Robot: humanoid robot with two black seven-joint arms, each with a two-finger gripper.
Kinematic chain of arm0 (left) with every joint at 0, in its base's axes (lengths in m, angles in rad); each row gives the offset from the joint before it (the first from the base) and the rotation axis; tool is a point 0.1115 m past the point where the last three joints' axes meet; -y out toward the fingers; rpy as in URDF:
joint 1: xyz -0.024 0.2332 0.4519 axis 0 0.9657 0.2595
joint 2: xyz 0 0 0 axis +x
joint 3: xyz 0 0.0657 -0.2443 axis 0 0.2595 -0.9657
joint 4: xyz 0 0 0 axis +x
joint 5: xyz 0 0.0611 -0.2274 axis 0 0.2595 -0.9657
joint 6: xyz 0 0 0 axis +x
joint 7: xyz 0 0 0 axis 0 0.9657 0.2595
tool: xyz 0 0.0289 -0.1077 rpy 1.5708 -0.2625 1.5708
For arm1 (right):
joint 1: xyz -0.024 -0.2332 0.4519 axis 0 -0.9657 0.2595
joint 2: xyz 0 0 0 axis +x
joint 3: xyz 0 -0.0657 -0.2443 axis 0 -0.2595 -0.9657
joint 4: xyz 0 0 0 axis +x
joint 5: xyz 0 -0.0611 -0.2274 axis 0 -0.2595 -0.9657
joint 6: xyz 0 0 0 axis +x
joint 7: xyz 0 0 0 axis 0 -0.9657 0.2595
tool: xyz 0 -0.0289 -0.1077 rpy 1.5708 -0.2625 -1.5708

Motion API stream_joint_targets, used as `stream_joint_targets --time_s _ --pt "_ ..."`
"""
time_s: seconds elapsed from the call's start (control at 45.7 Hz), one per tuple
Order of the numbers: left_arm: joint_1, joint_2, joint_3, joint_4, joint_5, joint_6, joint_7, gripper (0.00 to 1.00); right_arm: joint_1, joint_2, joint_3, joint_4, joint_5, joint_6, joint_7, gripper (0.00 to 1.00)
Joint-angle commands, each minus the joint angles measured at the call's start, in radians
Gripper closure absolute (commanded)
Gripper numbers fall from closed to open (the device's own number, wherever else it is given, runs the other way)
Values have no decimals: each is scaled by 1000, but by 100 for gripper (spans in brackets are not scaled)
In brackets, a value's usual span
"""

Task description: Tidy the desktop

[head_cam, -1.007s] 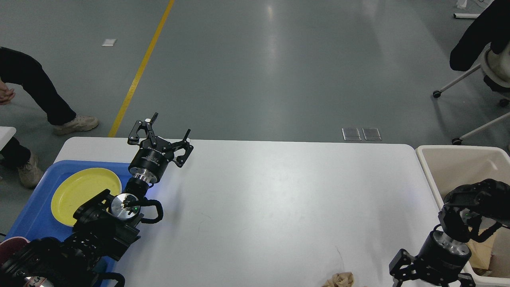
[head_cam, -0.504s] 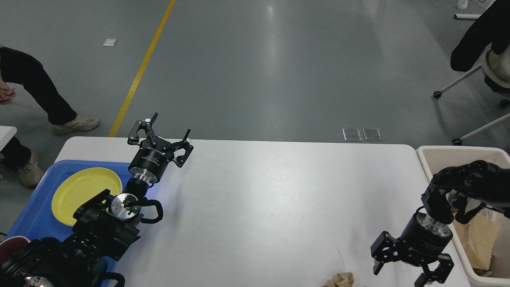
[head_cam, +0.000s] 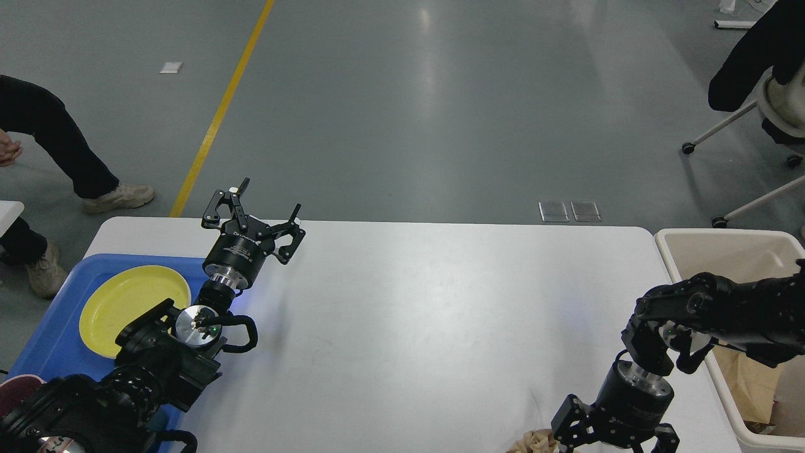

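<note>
The brown paper wad (head_cam: 534,442) is bunched together by tight creases (head_cam: 539,435), so it will stay in one crumpled clump when I pick it up and take it to the bin.
The white desktop (head_cam: 427,302) fills the lower part of the head view. A crumpled brown paper wad (head_cam: 533,441) lies at its front edge, partly cut off by the frame. My right gripper (head_cam: 613,443) points down just right of the wad, jaws spread wide and empty, fingertips at the frame's bottom edge. My left gripper (head_cam: 269,196) is open and empty above the desktop's far left edge, beside the blue tray (head_cam: 44,346).
A yellow plate (head_cam: 132,308) lies in the blue tray. A beige bin (head_cam: 723,248) with brown paper (head_cam: 751,380) in it stands off the desktop's right end. A dark red object (head_cam: 17,385) shows at bottom left. A person sits far left; a chair is at the far right.
My right arm has swung left from over the bin toward the paper wad at the front edge. The left arm has not moved.
</note>
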Motion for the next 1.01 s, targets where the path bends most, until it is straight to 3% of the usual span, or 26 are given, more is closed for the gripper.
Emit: stream_joint_targets --time_s 0.0,0.504,0.985 --pt "0 0 0 0 0 0 0 3 -2 1 9 -8 0 0 0 0" --pt "0 0 0 0 0 0 0 3 -113 21 59 -149 0 0 0 0" --pt "0 0 0 0 0 0 0 3 -110 21 59 -155 2 0 0 0"
